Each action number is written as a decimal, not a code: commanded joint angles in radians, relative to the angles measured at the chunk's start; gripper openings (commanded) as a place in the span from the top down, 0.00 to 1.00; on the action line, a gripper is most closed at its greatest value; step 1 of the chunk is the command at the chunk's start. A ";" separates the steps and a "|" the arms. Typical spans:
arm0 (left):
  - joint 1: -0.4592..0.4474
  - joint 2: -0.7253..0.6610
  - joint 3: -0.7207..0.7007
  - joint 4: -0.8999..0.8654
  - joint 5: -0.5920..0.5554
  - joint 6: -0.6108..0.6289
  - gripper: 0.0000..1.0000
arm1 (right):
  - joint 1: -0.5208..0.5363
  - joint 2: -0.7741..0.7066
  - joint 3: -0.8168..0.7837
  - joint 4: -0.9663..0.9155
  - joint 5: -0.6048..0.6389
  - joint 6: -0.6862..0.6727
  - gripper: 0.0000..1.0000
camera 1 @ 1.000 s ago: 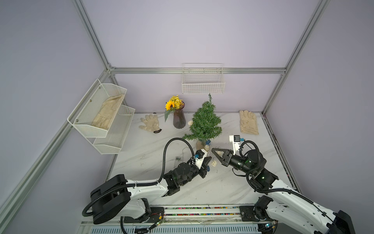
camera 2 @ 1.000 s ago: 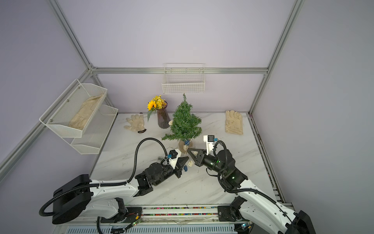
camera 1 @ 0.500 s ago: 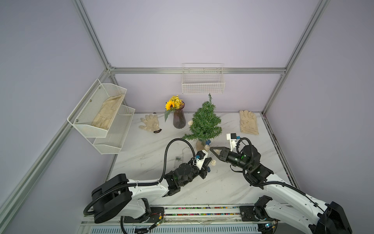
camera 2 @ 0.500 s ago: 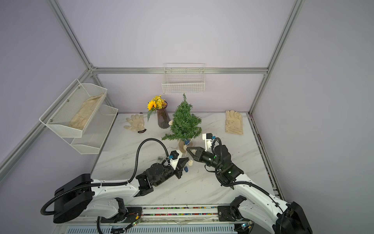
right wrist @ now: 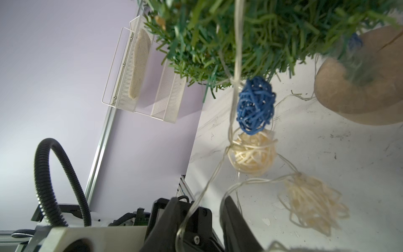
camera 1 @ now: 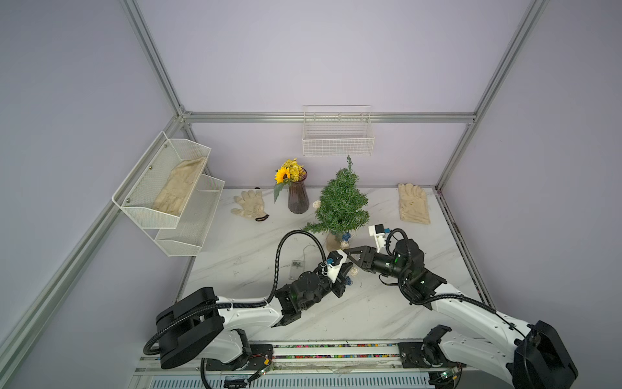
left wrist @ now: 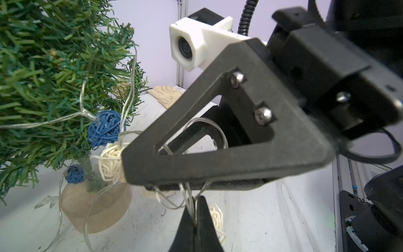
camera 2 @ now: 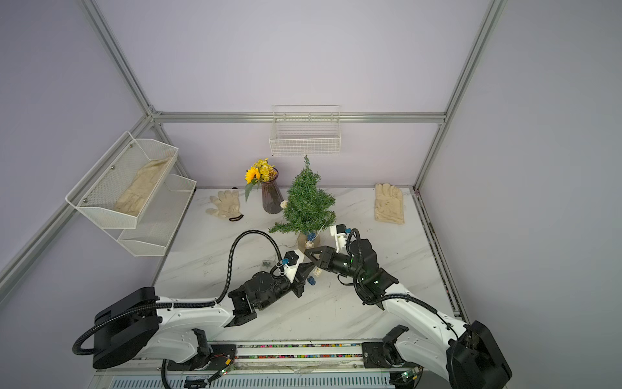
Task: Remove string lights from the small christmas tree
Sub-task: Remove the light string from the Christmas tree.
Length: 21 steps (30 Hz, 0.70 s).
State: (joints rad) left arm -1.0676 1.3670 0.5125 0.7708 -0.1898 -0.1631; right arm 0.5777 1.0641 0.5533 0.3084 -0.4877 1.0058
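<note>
The wire from my left gripper's bundle runs up (left wrist: 133, 79) around the tree, so I should take the bundle (left wrist: 183, 192) with my right gripper and bring it around behind the tree.
The small christmas tree (camera 1: 341, 202) (camera 2: 308, 202) stands mid-table on its tan base (left wrist: 96, 207). The string lights hang from its lowest branches: a blue ball (left wrist: 104, 128) (right wrist: 255, 107), a cream ball (right wrist: 253, 155) and loose wire. The clear battery box (camera 1: 297, 266) lies on the table to the left. My left gripper (left wrist: 194, 209) (camera 1: 348, 269) is shut on a bundle of the wires in front of the base. My right gripper (right wrist: 200, 199) (camera 1: 350, 256) is just above it, open, with a wire loop running between its jaws.
A dark vase of yellow flowers (camera 1: 298, 198) stands left of the tree. Cream gloves lie at back left (camera 1: 249, 203) and back right (camera 1: 414, 203). A mesh shelf rack (camera 1: 168, 188) hangs on the left wall, a wire basket (camera 1: 338, 138) on the back wall.
My right gripper has moved left toward the tree base and the left gripper, and its jaws have parted. The left gripper stays shut on the wires, barely shifted.
</note>
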 commanded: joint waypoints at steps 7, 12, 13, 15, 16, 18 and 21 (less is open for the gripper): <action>-0.003 0.011 0.064 0.070 0.001 0.013 1.00 | -0.004 -0.003 0.019 0.081 -0.010 0.026 0.83; -0.004 0.012 0.056 0.075 -0.018 0.011 1.00 | -0.004 -0.004 0.019 0.084 -0.018 0.025 1.00; -0.003 0.011 0.052 0.077 -0.030 0.010 0.95 | -0.004 -0.014 0.017 0.080 -0.015 0.026 1.00; -0.003 0.002 0.040 0.077 -0.070 -0.001 0.89 | -0.006 -0.045 0.016 0.056 0.001 0.023 1.00; -0.003 -0.002 0.031 0.076 -0.095 -0.012 0.82 | -0.007 -0.064 0.016 0.034 0.015 0.014 1.00; -0.003 -0.012 0.010 0.076 -0.139 -0.037 0.71 | -0.012 -0.109 0.014 -0.001 0.044 0.002 1.00; -0.003 -0.028 -0.020 0.054 -0.212 -0.101 0.53 | -0.030 -0.172 0.006 -0.039 0.079 -0.012 1.00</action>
State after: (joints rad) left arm -1.0683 1.3743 0.5121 0.7948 -0.3038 -0.2073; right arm 0.5636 0.9463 0.5537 0.3031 -0.4572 1.0073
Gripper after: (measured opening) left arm 0.450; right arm 0.056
